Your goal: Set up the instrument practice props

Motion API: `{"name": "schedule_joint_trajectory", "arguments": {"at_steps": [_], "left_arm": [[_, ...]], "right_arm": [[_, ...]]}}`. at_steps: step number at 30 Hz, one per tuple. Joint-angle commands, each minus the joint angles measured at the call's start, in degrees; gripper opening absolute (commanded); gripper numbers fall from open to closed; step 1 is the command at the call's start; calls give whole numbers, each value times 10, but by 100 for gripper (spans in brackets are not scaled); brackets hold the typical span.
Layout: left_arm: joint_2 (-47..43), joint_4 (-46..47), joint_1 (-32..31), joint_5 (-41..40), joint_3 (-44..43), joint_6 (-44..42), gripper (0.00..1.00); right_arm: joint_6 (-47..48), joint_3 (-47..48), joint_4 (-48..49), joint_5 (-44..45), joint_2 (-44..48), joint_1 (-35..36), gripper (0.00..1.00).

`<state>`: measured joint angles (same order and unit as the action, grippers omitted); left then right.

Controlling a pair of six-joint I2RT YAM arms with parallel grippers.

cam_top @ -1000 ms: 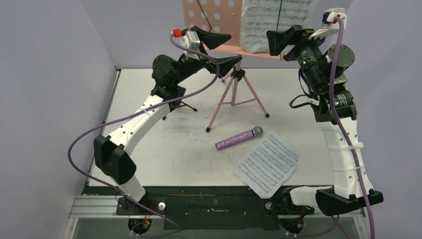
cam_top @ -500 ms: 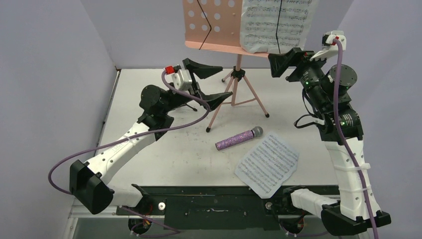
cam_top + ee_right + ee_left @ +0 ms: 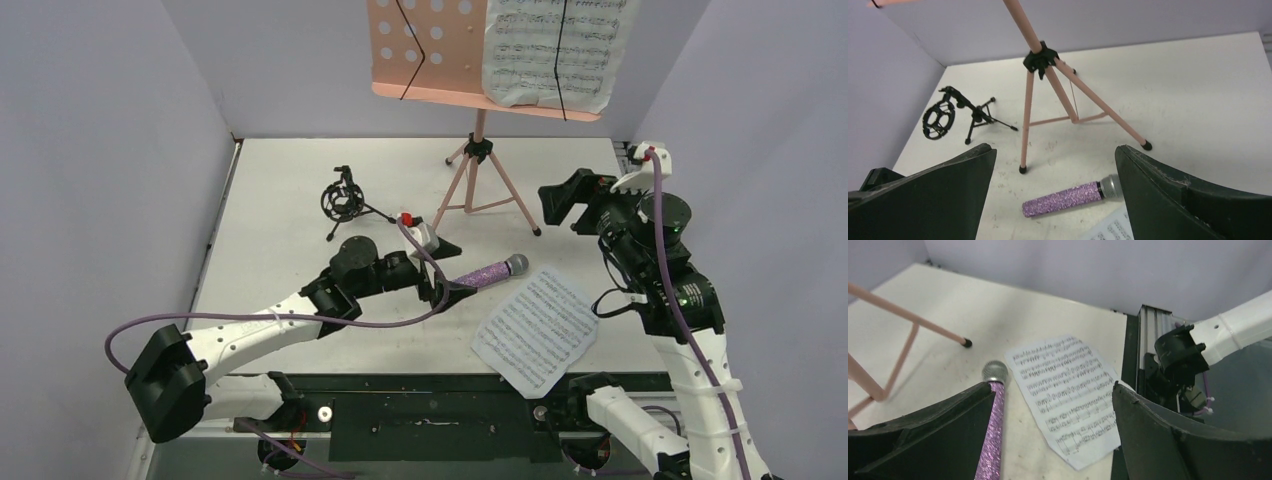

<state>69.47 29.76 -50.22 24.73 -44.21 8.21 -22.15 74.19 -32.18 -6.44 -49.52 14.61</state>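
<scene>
I can see that the flat page's corner (image 3: 478, 344) nearest my left gripper is clear of the purple microphone, so I should keep going down past the microphone until my fingers are on both sides of that corner (image 3: 1077, 463).
The pink music stand (image 3: 430, 50) rises at the table's back on tripod legs (image 3: 1040, 55), with one sheet-music page (image 3: 550, 50) resting on its desk. A second page (image 3: 537, 328) lies flat near the front edge. The purple glitter microphone (image 3: 485, 274) lies beside that page, silver head to the right. My left gripper (image 3: 443, 270) is low over its tail end and open. In the left wrist view the microphone (image 3: 993, 425) runs along the inner edge of the left finger. My right gripper (image 3: 562, 205) hovers open, right of the stand's legs, holding nothing. The black shock-mount tripod (image 3: 345, 200) stands back left.
Purple-grey walls close in the table on the left, back and right. The black base rail (image 3: 450, 410) runs along the near edge. One foot of the stand (image 3: 966, 343) sits just beyond the microphone's head.
Both arms have come down from the music stand's desk. The left one swung low to the microphone's tail; the right one dropped back to the right of the legs. Both jaws stayed wide open.
</scene>
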Motion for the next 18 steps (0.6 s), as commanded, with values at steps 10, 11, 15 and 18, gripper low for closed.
{"name": "schedule_joint_trajectory", "arguments": {"at_steps": [10, 11, 15, 18], "left_arm": [[127, -175, -30, -97, -56, 108, 92], [145, -197, -32, -98, -69, 114, 92], [203, -274, -41, -100, -128, 121, 94], [241, -335, -49, -104, -167, 116, 94]], "right_arm": [[-58, -147, -55, 111, 26, -1, 96], [-68, -156, -60, 126, 28, -1, 97], [-117, -196, -82, 176, 31, -2, 98], [-135, -216, -94, 187, 23, -4, 98]]}}
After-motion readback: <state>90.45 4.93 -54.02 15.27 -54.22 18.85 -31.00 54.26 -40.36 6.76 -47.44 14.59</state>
